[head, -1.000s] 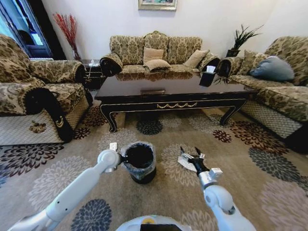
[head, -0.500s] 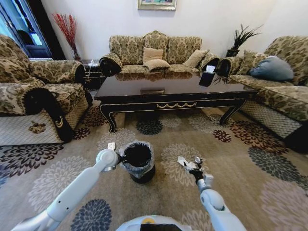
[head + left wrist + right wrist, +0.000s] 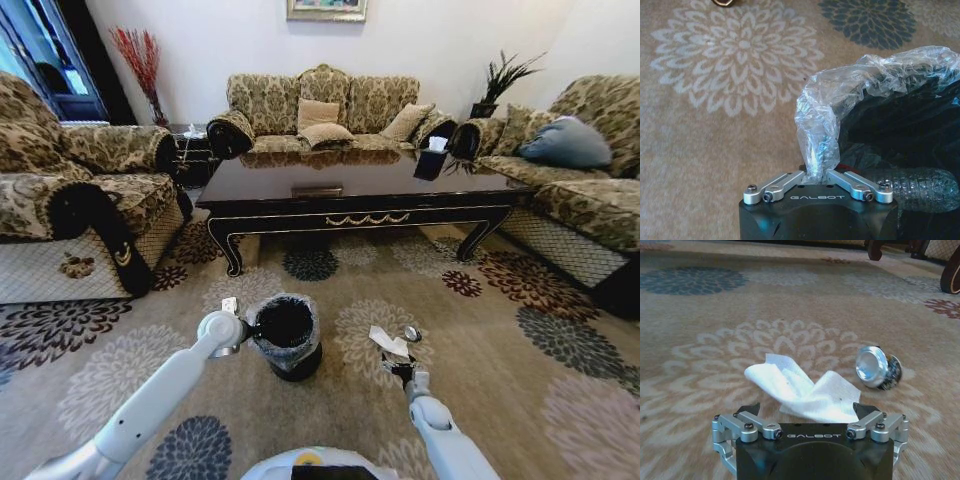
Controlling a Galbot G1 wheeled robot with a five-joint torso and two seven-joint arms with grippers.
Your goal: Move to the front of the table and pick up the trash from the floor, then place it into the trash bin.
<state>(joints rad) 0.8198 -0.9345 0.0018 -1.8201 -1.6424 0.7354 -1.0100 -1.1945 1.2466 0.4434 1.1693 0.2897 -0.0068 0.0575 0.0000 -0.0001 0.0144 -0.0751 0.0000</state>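
Note:
My fingers are about to squeeze the white paper (image 3: 389, 341), which lies in loose, raised folds (image 3: 799, 386). It will bunch up between them, and its far flap will stand up.
The trash bin (image 3: 286, 338), black with a thin clear liner, stands on the carpet just left of centre. My left gripper (image 3: 243, 333) is shut on its lined rim (image 3: 816, 150), with the bin's dark inside (image 3: 900, 125) right beside the fingers. The trash lies to the bin's right: a crumpled white paper (image 3: 388, 343) (image 3: 800, 390) and a small round silvery bit (image 3: 411, 333) (image 3: 874, 368). Low over the floor, my right gripper (image 3: 400, 368) (image 3: 807, 411) is open, its fingers on either side of the paper's near edge. The table (image 3: 350, 185) stands farther ahead.
Sofas flank the patterned carpet on the left (image 3: 70, 200), right (image 3: 590, 190) and behind the table (image 3: 320, 105). A small white part of my left wrist shows left of the bin. Bare carpet spreads between the table and the bin.
My right gripper has drawn back toward me and sunk lower, so the paper and silvery bit now lie just beyond its fingers. The left gripper keeps hold of the bin.

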